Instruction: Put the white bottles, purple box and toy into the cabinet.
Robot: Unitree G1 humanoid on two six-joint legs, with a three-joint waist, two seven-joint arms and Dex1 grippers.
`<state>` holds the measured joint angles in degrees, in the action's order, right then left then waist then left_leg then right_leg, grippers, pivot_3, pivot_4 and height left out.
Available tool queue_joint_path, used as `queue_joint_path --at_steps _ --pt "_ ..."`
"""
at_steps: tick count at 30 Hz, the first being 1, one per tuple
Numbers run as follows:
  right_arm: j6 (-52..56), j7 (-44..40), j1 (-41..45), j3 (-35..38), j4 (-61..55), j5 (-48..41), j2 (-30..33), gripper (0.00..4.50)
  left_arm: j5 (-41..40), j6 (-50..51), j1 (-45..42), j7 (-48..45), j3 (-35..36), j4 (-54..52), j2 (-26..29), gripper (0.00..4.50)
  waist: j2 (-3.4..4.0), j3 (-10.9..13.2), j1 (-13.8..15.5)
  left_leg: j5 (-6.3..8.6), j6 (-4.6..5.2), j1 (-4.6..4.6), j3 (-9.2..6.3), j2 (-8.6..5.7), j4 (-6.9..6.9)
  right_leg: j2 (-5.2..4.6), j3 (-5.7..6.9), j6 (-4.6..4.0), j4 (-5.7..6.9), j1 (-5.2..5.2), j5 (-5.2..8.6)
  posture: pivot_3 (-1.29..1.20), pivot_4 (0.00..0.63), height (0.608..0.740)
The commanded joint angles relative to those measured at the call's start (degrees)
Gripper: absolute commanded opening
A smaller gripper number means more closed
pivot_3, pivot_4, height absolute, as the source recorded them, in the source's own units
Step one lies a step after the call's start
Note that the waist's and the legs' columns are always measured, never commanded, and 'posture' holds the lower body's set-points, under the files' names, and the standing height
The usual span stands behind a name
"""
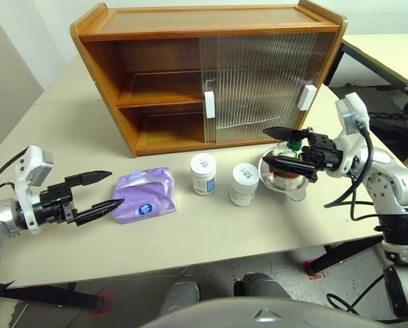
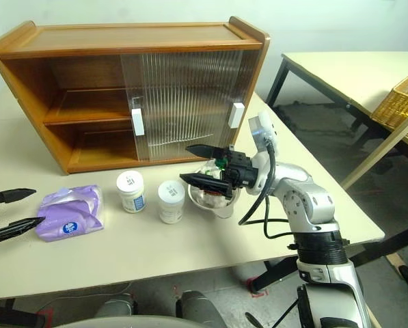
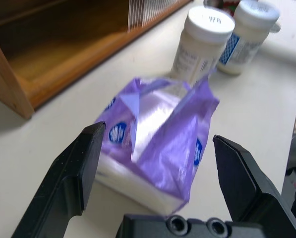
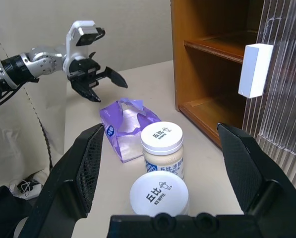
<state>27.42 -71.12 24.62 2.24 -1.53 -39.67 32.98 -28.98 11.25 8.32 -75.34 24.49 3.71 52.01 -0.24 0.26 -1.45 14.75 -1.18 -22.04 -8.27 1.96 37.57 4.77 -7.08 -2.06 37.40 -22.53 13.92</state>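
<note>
The purple box's loose wrapper (image 1: 145, 193) sits centred ahead of my left gripper's open fingers, so I keep going in until they straddle its folds (image 3: 155, 168), then close.
The purple packet (image 1: 145, 195) lies flat on the table in front of the cabinet (image 1: 210, 75). My left gripper (image 1: 117, 188) hovers open just to its left, fingers pointing at it and nothing between them. Right of the packet stand two white bottles (image 1: 204, 173) (image 1: 244, 183), upright and side by side. The toy (image 1: 286, 179) sits in a shiny bowl (image 1: 301, 186) further right, partly hidden. My right gripper (image 1: 264, 145) is open over the bowl's near-left rim, pointing left and holding nothing. In the right wrist view the bottles (image 4: 161, 148) stand between its fingers' line of sight.
The cabinet's left half is open, showing two bare shelves (image 1: 159, 89); ribbed sliding doors (image 1: 258, 75) with white handles (image 1: 209, 104) cover the right half. A second table with a woven basket (image 2: 402, 102) stands off to the right. The table's front edge runs close below the objects.
</note>
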Motion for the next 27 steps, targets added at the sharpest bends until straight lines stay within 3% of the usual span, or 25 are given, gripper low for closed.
queue_joint_path --at_steps 1,14,21,24,27 --pt "0.8 -0.3 1.0 0.6 -0.5 -0.3 0.8 4.5 1.9 -2.6 0.2 -0.4 -1.8 2.0 -0.4 4.48 0.0 0.0 0.0 0.0 0.0 0.0 0.0 0.08 0.01 0.05 0.0 -0.05 0.0 0.0 -0.03 0.0 0.0 0.74" --pt "2.2 0.3 0.8 1.5 -2.0 -1.1 1.8 4.5 10.6 -14.7 -7.4 4.3 -10.6 15.8 -6.1 4.48 0.14 -0.1 -0.1 -0.01 0.01 0.13 -0.03 0.38 0.06 0.54 0.04 -0.15 0.07 0.05 -0.14 -0.03 0.0 0.74" --pt "2.2 1.0 0.5 2.1 -2.6 -1.2 1.6 4.5 10.1 -13.6 -8.3 4.9 -11.4 15.9 -6.1 4.43 0.17 -0.1 -0.3 -0.02 0.03 0.16 0.14 0.37 0.1 0.6 0.04 0.24 0.07 0.1 0.01 -0.04 0.0 0.74" --pt "2.1 1.2 0.6 2.1 -2.5 -1.2 1.4 4.5 9.5 -11.7 -8.1 4.8 -11.3 14.7 -5.5 3.78 0.17 -0.1 -0.4 -0.03 0.05 0.19 0.42 0.39 0.13 0.67 0.04 0.42 0.07 0.15 0.07 -0.04 0.0 0.74" --pt "2.0 1.2 0.7 2.1 -2.5 -1.2 1.4 4.5 9.7 -11.2 -7.8 4.9 -11.3 13.8 -5.2 2.79 0.17 -0.1 -0.4 -0.06 0.09 0.19 0.48 0.41 0.13 0.67 0.03 0.42 0.07 0.15 0.04 -0.04 0.0 0.74"
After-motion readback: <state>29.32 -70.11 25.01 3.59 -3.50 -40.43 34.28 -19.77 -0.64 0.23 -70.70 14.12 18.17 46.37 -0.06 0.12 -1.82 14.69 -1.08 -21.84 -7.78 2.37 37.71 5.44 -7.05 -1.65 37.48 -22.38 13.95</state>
